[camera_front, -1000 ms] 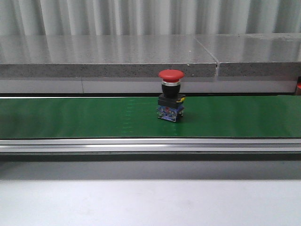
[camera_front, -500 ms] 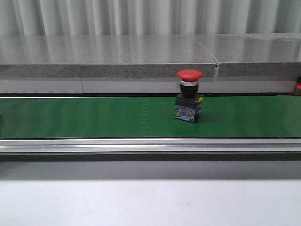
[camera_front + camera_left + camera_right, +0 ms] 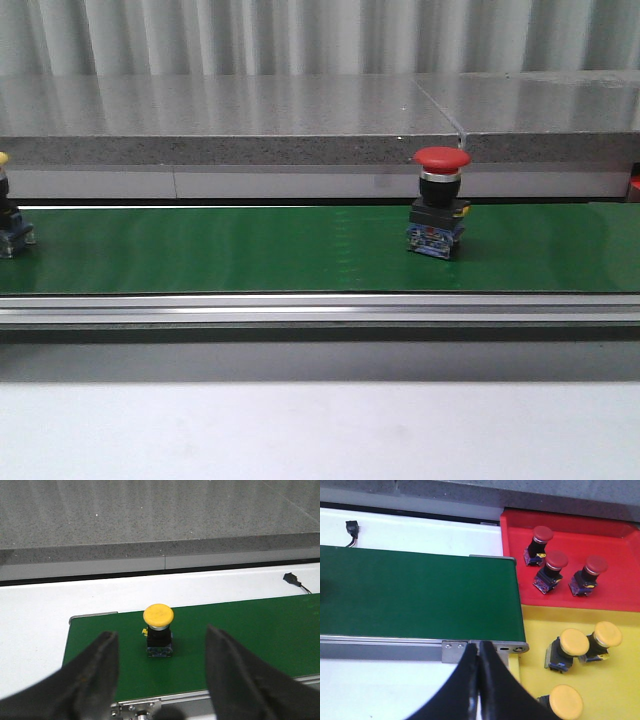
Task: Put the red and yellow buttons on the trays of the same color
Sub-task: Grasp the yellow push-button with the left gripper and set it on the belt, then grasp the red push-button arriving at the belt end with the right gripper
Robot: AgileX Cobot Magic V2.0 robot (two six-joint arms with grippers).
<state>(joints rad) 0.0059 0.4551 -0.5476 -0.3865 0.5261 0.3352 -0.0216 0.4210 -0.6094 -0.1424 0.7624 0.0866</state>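
Note:
The red button (image 3: 438,205) is far past my left gripper, so my right gripper should open, pick the red button up off the belt and take it to the red tray (image 3: 570,542).
A red button (image 3: 440,203) stands upright on the green belt (image 3: 250,250), right of centre in the front view. A yellow button (image 3: 158,629) stands near the belt's left end, seen at the left edge of the front view (image 3: 8,222). My left gripper (image 3: 162,645) hangs open over that end, the yellow button beyond its fingers, untouched. My right gripper (image 3: 479,652) is shut on nothing above the belt's right end. Beside that end lie a red tray (image 3: 620,540) holding three red buttons (image 3: 547,571) and a yellow tray (image 3: 535,625) holding three yellow buttons (image 3: 566,648).
A grey stone ledge (image 3: 230,120) runs behind the belt. A metal rail (image 3: 300,308) edges the belt's near side, with white table (image 3: 300,430) in front. A small black plug with a cable (image 3: 352,528) lies on the white surface behind the belt.
The red button has ridden the belt to the right. A yellow button has come into view at the belt's left end.

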